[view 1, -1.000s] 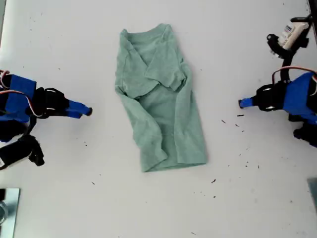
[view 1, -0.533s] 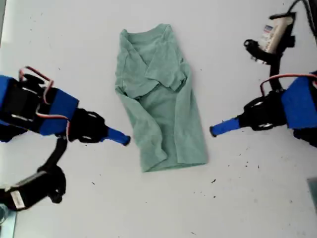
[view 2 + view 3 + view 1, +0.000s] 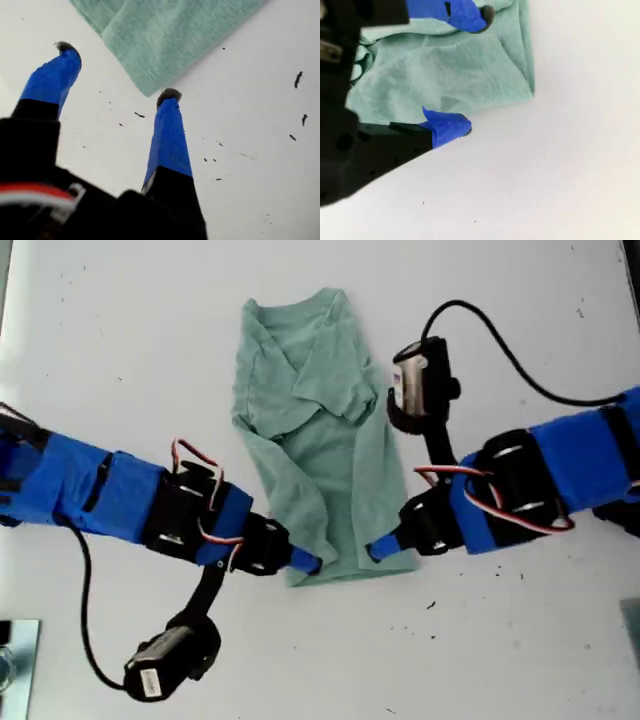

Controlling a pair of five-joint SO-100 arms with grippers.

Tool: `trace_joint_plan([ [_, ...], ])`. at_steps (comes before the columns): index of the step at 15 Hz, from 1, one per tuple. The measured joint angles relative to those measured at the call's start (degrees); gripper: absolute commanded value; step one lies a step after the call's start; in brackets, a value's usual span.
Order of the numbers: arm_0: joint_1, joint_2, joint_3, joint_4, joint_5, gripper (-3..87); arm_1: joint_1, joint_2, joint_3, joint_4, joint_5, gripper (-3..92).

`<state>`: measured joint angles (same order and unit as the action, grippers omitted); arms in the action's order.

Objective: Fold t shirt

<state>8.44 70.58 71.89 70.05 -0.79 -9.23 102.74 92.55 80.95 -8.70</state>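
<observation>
I expect the t shirt's lower half (image 3: pixel 343 520) to flop over with cloth peeking out beside it when I carry the t shirt's hem up, because folded sleeves (image 3: pixel 338 388) lie loose.
The pale green t shirt (image 3: pixel 325 430) lies crumpled lengthwise on the white table, sleeves folded inward, neckline at the far end. In the exterior view my first gripper (image 3: pixel 383 551) comes in from the right and rests at the hem near the lower right corner. It is open, and the shirt's corner (image 3: pixel 150 85) lies just ahead of one fingertip (image 3: pixel 169 95). My second gripper (image 3: pixel 308 562) comes in from the exterior view's left to the lower left corner. My second gripper (image 3: pixel 469 72) is open and straddles the shirt (image 3: pixel 445 70), one fingertip over the cloth and one at its edge.
Small dark specks (image 3: pixel 432 605) dot the white table (image 3: pixel 520 300) on the exterior view's right. A metallic object (image 3: pixel 15 660) sits at that view's lower left corner. A black cable (image 3: pixel 500 340) trails from the first arm.
Both arms have swung in from the exterior view's sides. Their grippers have moved from bare table down to the shirt's lower hem corners. The shirt has not moved.
</observation>
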Motion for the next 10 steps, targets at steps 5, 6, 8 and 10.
trace_joint_plan([
  [5, -1.76, -13.8, -11.16, -0.09, 0.7, 24.7, 0.0, -9.23, 11.69, -17.75, 1.49, 23.6],
  [6, -2.2, -16.08, -13.36, -0.09, 1.23, 13.3, -0.09, -13.01, 10.55, -17.67, 1.49, 18.4],
  [8, -2.64, -18.37, -15.73, -0.88, 2.64, -0.2, -0.79, -21.71, 4.92, -16.61, 1.49, -0.2],
  [10, -2.72, -18.11, -16.44, -0.44, 3.6, -0.2, -1.67, -28.3, -5.89, -12.04, 1.67, -0.2],
])
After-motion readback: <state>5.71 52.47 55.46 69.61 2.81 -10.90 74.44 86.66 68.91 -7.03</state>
